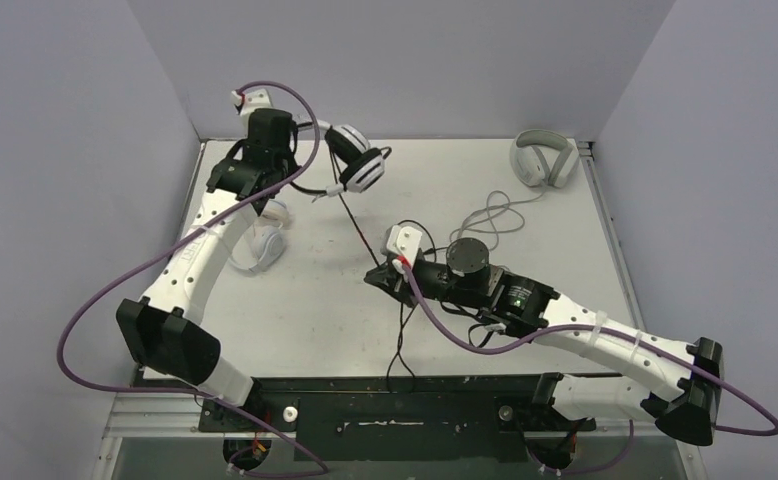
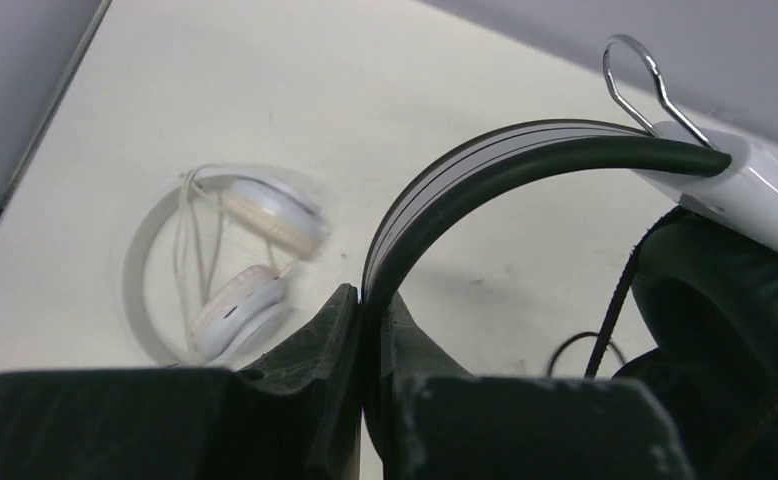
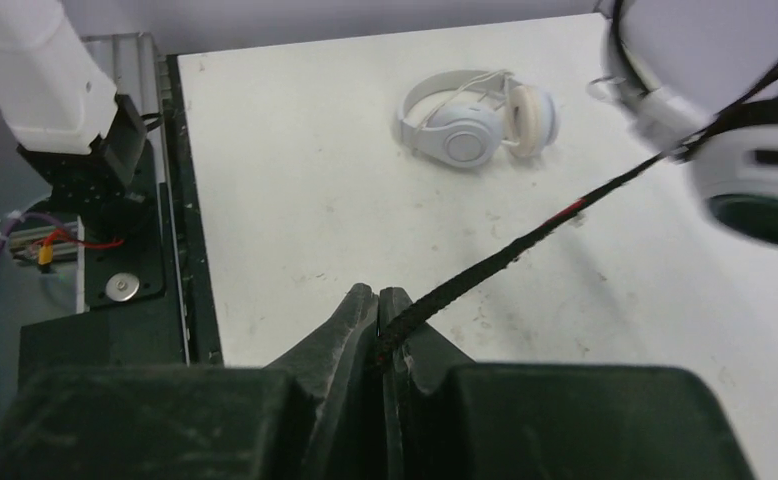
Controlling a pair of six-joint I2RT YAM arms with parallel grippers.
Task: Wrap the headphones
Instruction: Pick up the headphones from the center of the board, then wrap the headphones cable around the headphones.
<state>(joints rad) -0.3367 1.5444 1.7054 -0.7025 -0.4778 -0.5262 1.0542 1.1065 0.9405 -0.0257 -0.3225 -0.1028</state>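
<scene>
The black cable [image 1: 352, 215] runs straight from the free-hanging ear cups, so my right gripper should keep going toward the ear cups [image 1: 362, 172] and release the cable beside them.
My left gripper [image 1: 283, 172] [image 2: 368, 300] is shut on the headband of the black-and-white headset [image 1: 357, 160] [image 2: 525, 150], holding it above the back left of the table. The headset's black cable [image 1: 357, 225] [image 3: 525, 245] runs taut down to my right gripper [image 1: 380, 277] [image 3: 379, 300], which is shut on it mid-table. More cable [image 1: 400, 340] trails from there to the front edge. The small white on-ear headphones [image 1: 262, 245] [image 2: 235, 270] [image 3: 475, 125] lie flat on the table under my left arm, thin cable bundled on them.
A light grey over-ear pair [image 1: 543, 160] sits at the back right corner, its long grey cable [image 1: 490, 215] looping toward the right wrist. Grey walls enclose the table [image 1: 565, 250] on three sides. The black mounting rail [image 1: 415, 395] runs along the front edge.
</scene>
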